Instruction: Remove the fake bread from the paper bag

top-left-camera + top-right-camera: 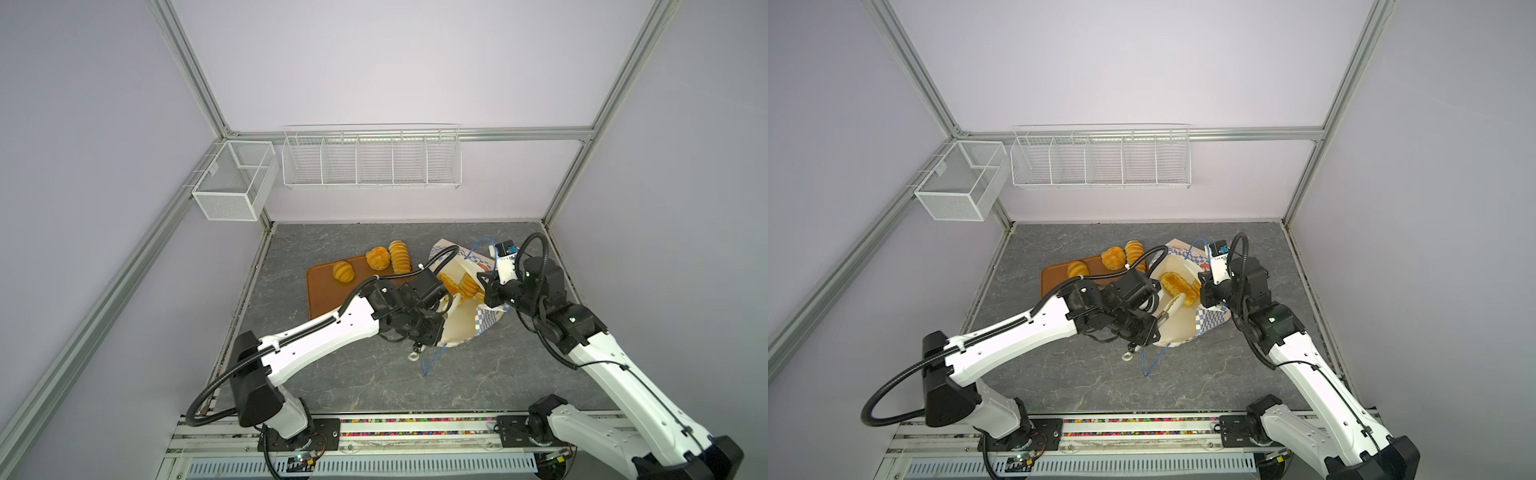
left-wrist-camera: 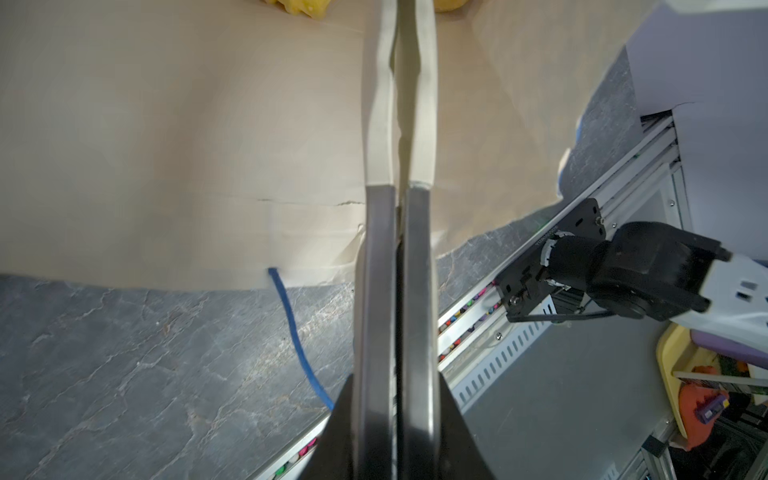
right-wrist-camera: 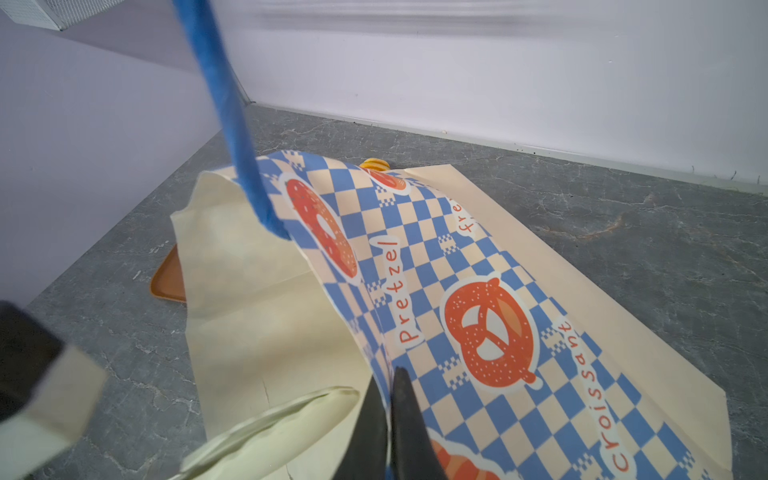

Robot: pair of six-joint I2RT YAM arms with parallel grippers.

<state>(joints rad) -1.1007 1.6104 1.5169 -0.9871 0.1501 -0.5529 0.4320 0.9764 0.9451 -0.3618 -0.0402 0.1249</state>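
The bag's opening (image 1: 1180, 326) is held wide open by my right gripper, so my left gripper should go on reaching in with its fingers shut until they get near the fake bread (image 1: 1177, 286) before it opens them.
The paper bag (image 1: 461, 328) (image 1: 1183, 328) lies on its side on the grey table, mouth wide open. Fake bread (image 1: 467, 286) (image 1: 1177, 284) rests inside it. Three more pieces (image 1: 343, 272) (image 1: 378, 257) (image 1: 400, 256) sit on or against the brown tray (image 1: 324, 299). My right gripper (image 3: 392, 374) (image 1: 484, 280) is shut on the bag's checkered upper rim (image 3: 498, 270) and holds it up. My left gripper (image 2: 399, 25) (image 1: 1152, 336) is mostly closed. Its fingers cross the near rim and lie over the cream inner wall (image 2: 166, 145). Whether paper is caught between them does not show.
One blue cord handle (image 1: 428, 365) trails onto the table by the left gripper; the other (image 3: 224, 104) hangs in front of the right wrist camera. A wire rack (image 1: 372, 160) hangs on the back wall and a mesh box (image 1: 232, 178) on the left wall. The arm bases' rail (image 1: 415, 424) runs along the front edge.
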